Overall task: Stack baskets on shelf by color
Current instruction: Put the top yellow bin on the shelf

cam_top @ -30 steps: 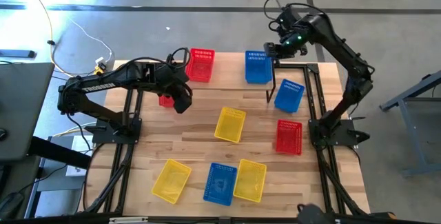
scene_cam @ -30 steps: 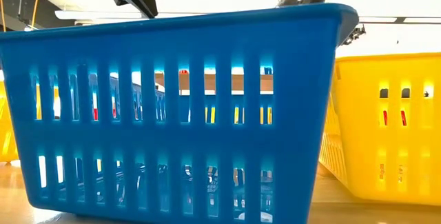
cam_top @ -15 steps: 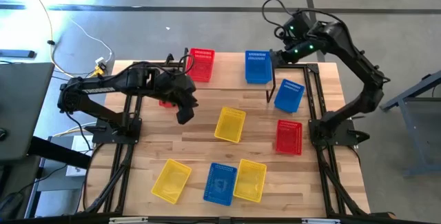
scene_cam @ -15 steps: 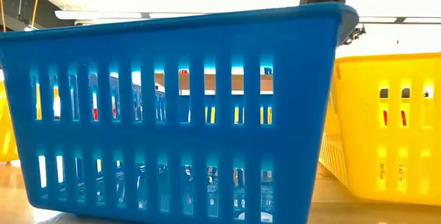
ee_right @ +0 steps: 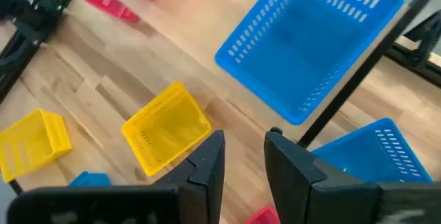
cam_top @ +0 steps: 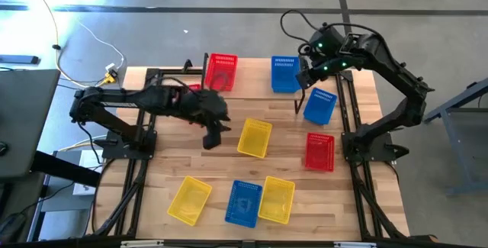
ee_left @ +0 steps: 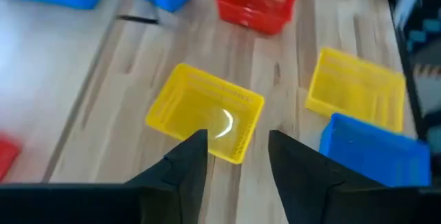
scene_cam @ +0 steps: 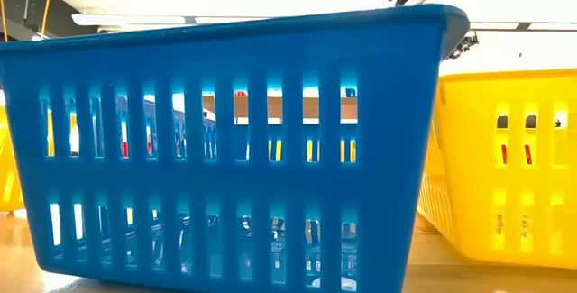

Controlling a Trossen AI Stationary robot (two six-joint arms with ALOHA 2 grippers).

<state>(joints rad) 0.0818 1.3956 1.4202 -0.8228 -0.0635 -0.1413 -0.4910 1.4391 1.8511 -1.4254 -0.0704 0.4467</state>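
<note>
The middle yellow basket's front rim (cam_top: pixel 251 155) faces clear wood (cam_top: pixel 242 167). So my left gripper should keep going down toward that rim until the open fingers are on both sides of it, then close.
My left gripper (cam_top: pixel 212 137) (ee_left: pixel 234 156) hovers open over the table's middle, fingers aimed at a yellow basket (cam_top: pixel 255 137) (ee_left: pixel 204 120) lying flat on the wood. My right gripper (cam_top: pixel 305 71) (ee_right: pixel 244 156) hangs open and empty beside the shelf (cam_top: pixel 253 72) at the far edge. A red basket (cam_top: pixel 221 71) and a blue basket (cam_top: pixel 284 74) (ee_right: pixel 310 45) rest on the shelf's top. Another blue basket (cam_top: pixel 319 105) and a red one (cam_top: pixel 319 151) lie at the right. A red basket (ee_left: pixel 5 154) is mostly hidden by the left arm.
Near the front edge lie a yellow basket (cam_top: pixel 189 199), a blue one (cam_top: pixel 244 202) that fills the low view (scene_cam: pixel 234 140), and a yellow one (cam_top: pixel 277 199). The shelf's black leg (ee_right: pixel 358 65) stands close to my right gripper. Black frame rails run along both table sides.
My left gripper has travelled toward the table's right and near edges, away from the partly hidden red basket and up to the middle yellow basket, rolling as it went. My right arm has swung beside the far blue basket and its gripper has risen a little. No basket has moved.
</note>
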